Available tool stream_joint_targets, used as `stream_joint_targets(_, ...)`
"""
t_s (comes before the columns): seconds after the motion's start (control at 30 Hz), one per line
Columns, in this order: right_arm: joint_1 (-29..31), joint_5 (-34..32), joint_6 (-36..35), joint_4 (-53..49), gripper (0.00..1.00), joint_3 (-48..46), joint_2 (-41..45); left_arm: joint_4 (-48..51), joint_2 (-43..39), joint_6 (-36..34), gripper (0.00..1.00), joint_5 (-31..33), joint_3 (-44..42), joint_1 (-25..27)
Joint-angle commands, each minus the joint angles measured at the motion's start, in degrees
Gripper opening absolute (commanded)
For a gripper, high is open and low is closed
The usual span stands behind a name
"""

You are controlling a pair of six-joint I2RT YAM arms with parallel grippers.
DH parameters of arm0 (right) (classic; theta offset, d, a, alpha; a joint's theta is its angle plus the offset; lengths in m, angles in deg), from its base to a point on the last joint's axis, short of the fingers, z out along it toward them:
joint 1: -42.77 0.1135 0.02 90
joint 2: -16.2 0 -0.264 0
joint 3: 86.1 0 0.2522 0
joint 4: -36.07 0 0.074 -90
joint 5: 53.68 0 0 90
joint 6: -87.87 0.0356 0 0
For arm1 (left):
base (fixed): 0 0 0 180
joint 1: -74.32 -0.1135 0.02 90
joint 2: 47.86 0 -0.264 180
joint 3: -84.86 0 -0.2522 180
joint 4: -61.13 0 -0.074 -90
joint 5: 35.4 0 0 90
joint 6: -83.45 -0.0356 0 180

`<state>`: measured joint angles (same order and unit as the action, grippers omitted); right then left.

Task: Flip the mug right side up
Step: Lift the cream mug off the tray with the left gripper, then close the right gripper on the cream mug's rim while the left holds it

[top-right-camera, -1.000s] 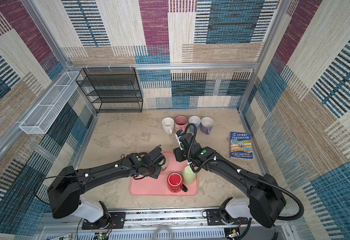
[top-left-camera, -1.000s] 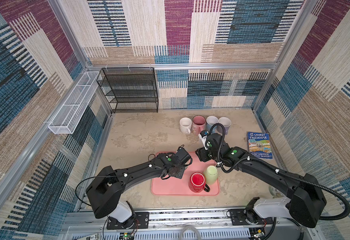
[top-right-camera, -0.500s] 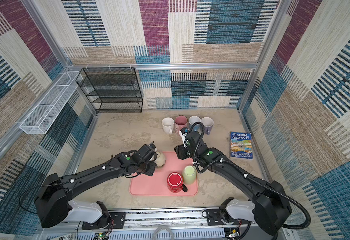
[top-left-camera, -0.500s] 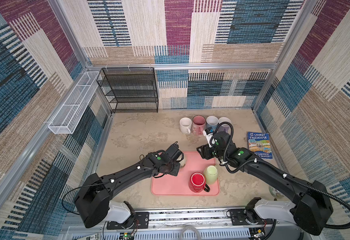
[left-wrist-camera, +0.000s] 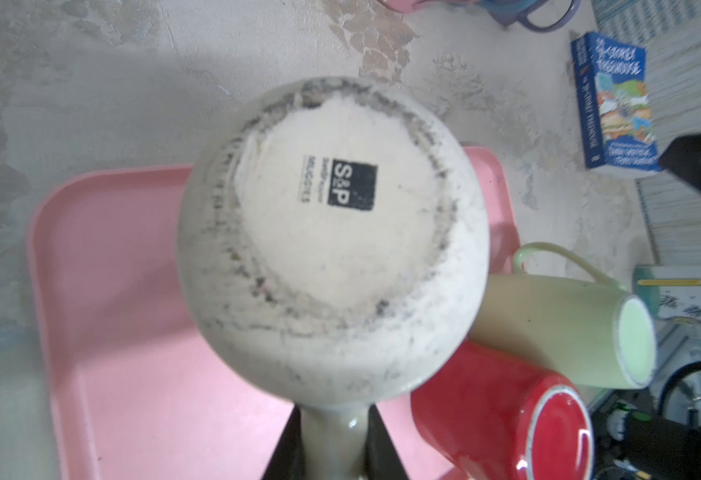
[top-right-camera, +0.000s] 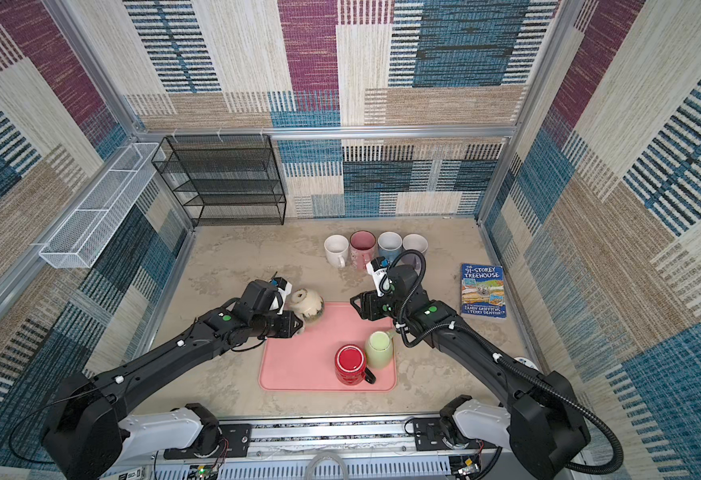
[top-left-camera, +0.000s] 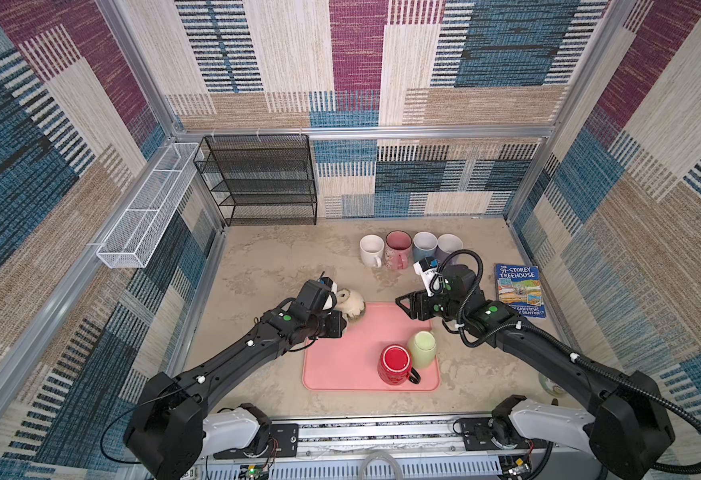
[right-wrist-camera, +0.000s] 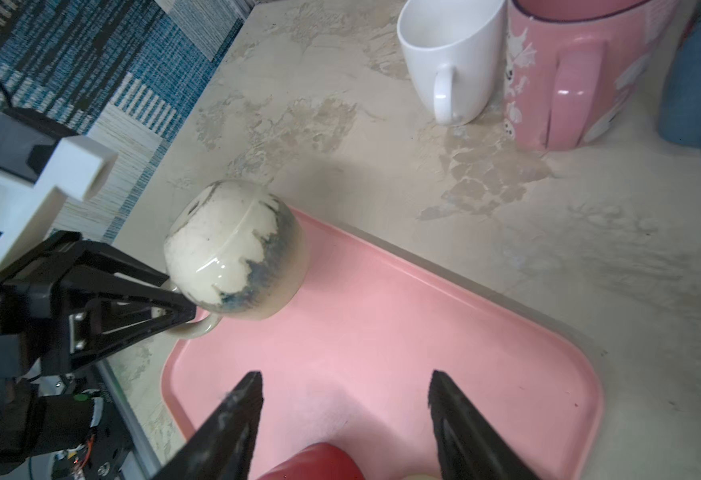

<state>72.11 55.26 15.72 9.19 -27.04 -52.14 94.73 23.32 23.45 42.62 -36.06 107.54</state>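
Observation:
Part of the mug's handle [right-wrist-camera: 198,327] sticks out past my left gripper, so my open right gripper should keep approaching until its fingers surround that free part.
The mug [top-left-camera: 351,302] [top-right-camera: 308,305] is round, cream with dark speckles. It hangs tilted, mouth down, over the far left corner of the pink tray [top-left-camera: 340,370] [top-right-camera: 299,370]. Its stamped base [left-wrist-camera: 332,245] faces the left wrist camera. My left gripper [top-left-camera: 342,323] [top-right-camera: 297,324] [left-wrist-camera: 334,436] is shut on the mug's handle, seen clearly in the right wrist view [right-wrist-camera: 186,309]. My right gripper [top-left-camera: 403,307] [top-right-camera: 355,305] [right-wrist-camera: 344,382] is open and empty above the tray's far right part, apart from the mug [right-wrist-camera: 232,253].
A red mug [top-left-camera: 394,363] and a pale green mug [top-left-camera: 422,348] stand upside down on the tray's near right. Several upright mugs [top-left-camera: 398,249] line the back. A book [top-left-camera: 519,291] lies at the right. A black rack [top-left-camera: 257,178] and a white wire basket [top-left-camera: 145,208] stand at the back left.
My left gripper has lifted the mug a little and carried it slightly leftward. My right arm has drawn back slightly to the right, still open.

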Motion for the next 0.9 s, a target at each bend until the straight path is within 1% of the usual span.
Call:
stream_joint_targets(0.0, -0.6, 6.4, 2.1, 4.5, 0.66, -0.7, -0.2, -13.4, -1.1, 4.3, 0.0, -7.4, -1.6, -2.0)
stream_joint_targets(0.17, -0.8, 10.7, 3.8, 7.2, 0.66, -1.7, -1.3, -20.9, -1.4, 7.6, 0.0, -11.5, -3.4, -4.3)
stream_joint_targets(0.27, -0.9, 12.4, 4.7, 8.8, 0.66, -2.1, -2.3, -24.4, -1.5, 8.9, 0.0, -12.7, -3.7, -5.0)
stream_joint_targets(0.5, -1.0, 17.2, 8.2, 13.3, 0.65, -1.8, -4.7, -36.0, -1.3, 14.6, 0.0, -16.1, -5.1, -6.5)
stream_joint_targets(0.7, -0.9, 21.4, 12.4, 18.8, 0.65, -0.6, -7.6, -45.1, 0.1, 19.1, 0.0, -17.4, -5.0, -7.0)
stream_joint_targets(0.87, -1.0, 22.9, 15.7, 24.0, 0.65, 0.4, -9.5, -50.4, 2.0, 22.2, 0.0, -18.6, -3.6, -7.0)
